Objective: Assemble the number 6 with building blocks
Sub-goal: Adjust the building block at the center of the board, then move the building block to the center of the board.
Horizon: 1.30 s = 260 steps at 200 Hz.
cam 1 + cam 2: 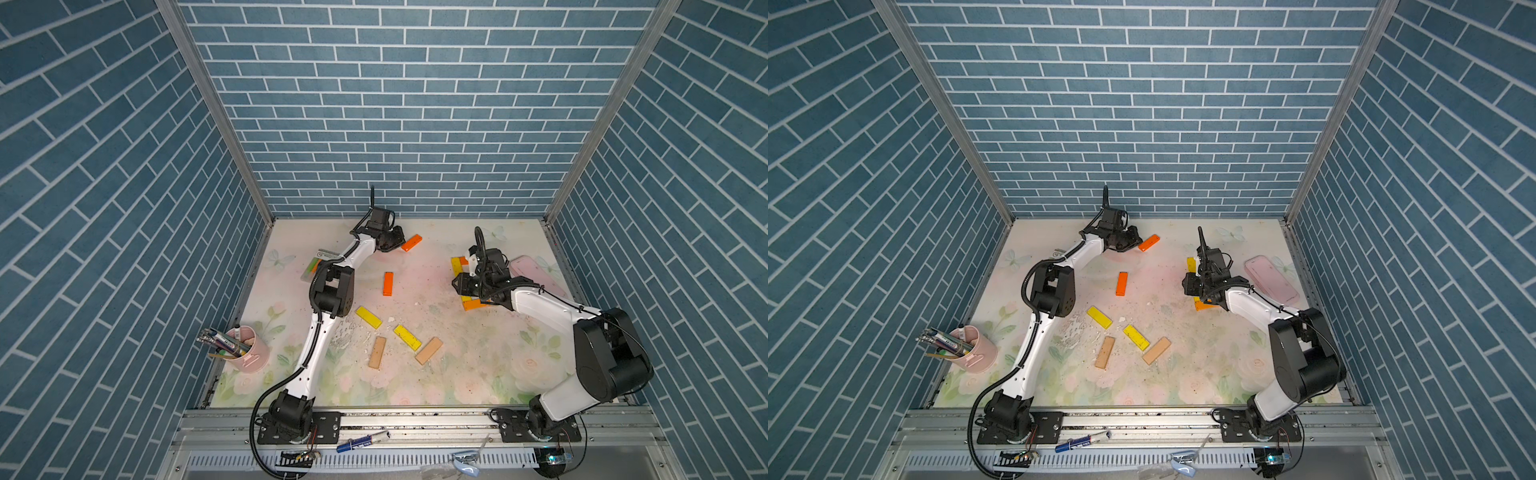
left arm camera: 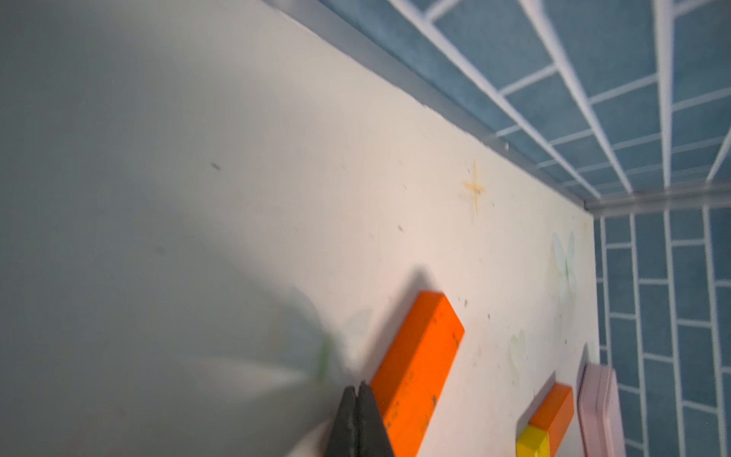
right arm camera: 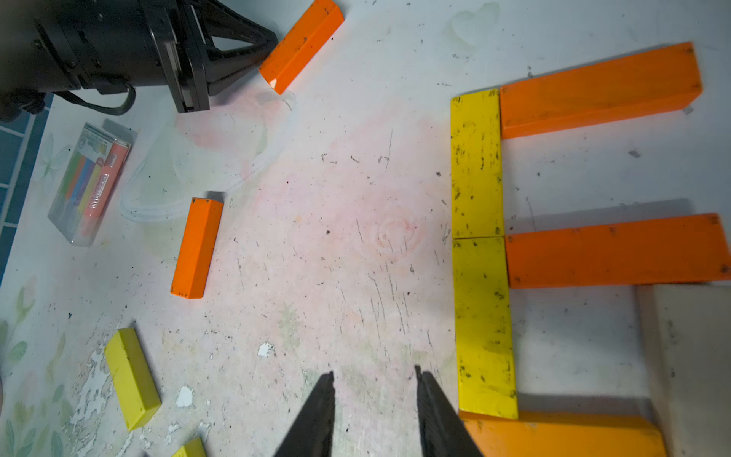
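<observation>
The closed fingers of my left gripper are next to the orange block's end point(image 1: 404, 248) farther from the back wall, so I should open them, straddle the orange block point(image 1: 412, 242) and bring it back toward my base.
My left gripper point(image 1: 394, 242) point(image 2: 358, 385) is shut on nothing, its tip touching or just beside an orange building block point(image 1: 411, 242) point(image 2: 419, 368) near the back wall. My right gripper point(image 3: 374, 376) point(image 1: 457, 284) is open and empty, low over the mat beside a partial figure: two yellow blocks point(image 3: 476, 166) point(image 3: 484, 324) end to end, two orange blocks point(image 3: 597, 91) point(image 3: 617, 251) branching off them, a tan block point(image 3: 688, 356) and an orange block point(image 3: 561, 435) at the base. Loose in both top views lie two orange blocks point(image 1: 388, 284), two yellow blocks point(image 1: 368, 317) point(image 1: 407, 337) and two tan blocks point(image 1: 377, 352) point(image 1: 429, 350).
A pink cup of pens point(image 1: 249, 349) stands at the front left. A clear pack of coloured sticks point(image 3: 89, 186) lies under the left arm's elbow. A pink rounded case point(image 1: 536, 276) lies right of the figure. Brick-patterned walls close the back and sides.
</observation>
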Available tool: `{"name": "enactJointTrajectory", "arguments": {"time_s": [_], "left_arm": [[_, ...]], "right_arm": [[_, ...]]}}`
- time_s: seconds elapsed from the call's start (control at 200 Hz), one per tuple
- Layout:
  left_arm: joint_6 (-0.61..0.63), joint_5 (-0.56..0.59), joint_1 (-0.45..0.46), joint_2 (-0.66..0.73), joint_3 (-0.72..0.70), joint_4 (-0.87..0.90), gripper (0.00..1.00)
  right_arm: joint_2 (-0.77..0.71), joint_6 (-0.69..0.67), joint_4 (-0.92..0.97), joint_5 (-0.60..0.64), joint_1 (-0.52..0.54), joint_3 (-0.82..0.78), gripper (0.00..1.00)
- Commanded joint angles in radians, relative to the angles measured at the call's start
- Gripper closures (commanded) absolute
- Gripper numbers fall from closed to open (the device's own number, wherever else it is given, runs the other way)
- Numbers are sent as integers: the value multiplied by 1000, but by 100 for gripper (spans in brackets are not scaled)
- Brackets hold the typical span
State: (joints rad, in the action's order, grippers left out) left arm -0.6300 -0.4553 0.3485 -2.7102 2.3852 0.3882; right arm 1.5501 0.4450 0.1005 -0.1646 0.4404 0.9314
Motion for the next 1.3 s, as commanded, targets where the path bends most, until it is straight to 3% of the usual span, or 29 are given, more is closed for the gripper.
{"name": "enactJointTrajectory", "arguments": {"time_s": [0.0, 0.145, 0.225, 0.325, 0.37, 0.425, 0.57, 0.715, 1.115, 1.295], "left_arm": [[160, -31, 32, 67, -12, 107, 90], [237, 54, 46, 160, -89, 132, 86], [271, 136, 58, 225, -151, 111, 73], [285, 215, 73, 268, -184, 103, 67], [308, 260, 87, 278, -193, 98, 56], [354, 316, 109, 276, -178, 109, 44], [476, 426, 151, 220, -78, 183, 37], [500, 466, 153, 169, -31, 201, 28], [481, 449, 154, 11, 136, 296, 25], [474, 407, 154, -9, 148, 296, 31]], "right_arm": [[-48, -40, 42, 32, 1, -6, 63], [-67, -53, 64, 42, -2, -3, 63], [-78, -58, 71, 46, -4, 0, 63], [-88, -63, 84, 53, -3, 6, 63], [-95, -65, 86, 58, -3, 6, 63], [-103, -66, 88, 63, -3, 4, 63], [-130, -69, 88, 71, -3, -9, 63], [-148, -75, 89, 71, -3, -22, 62], [-168, -76, 91, 99, -5, -41, 62], [-165, -74, 89, 105, -5, -47, 62]]}}
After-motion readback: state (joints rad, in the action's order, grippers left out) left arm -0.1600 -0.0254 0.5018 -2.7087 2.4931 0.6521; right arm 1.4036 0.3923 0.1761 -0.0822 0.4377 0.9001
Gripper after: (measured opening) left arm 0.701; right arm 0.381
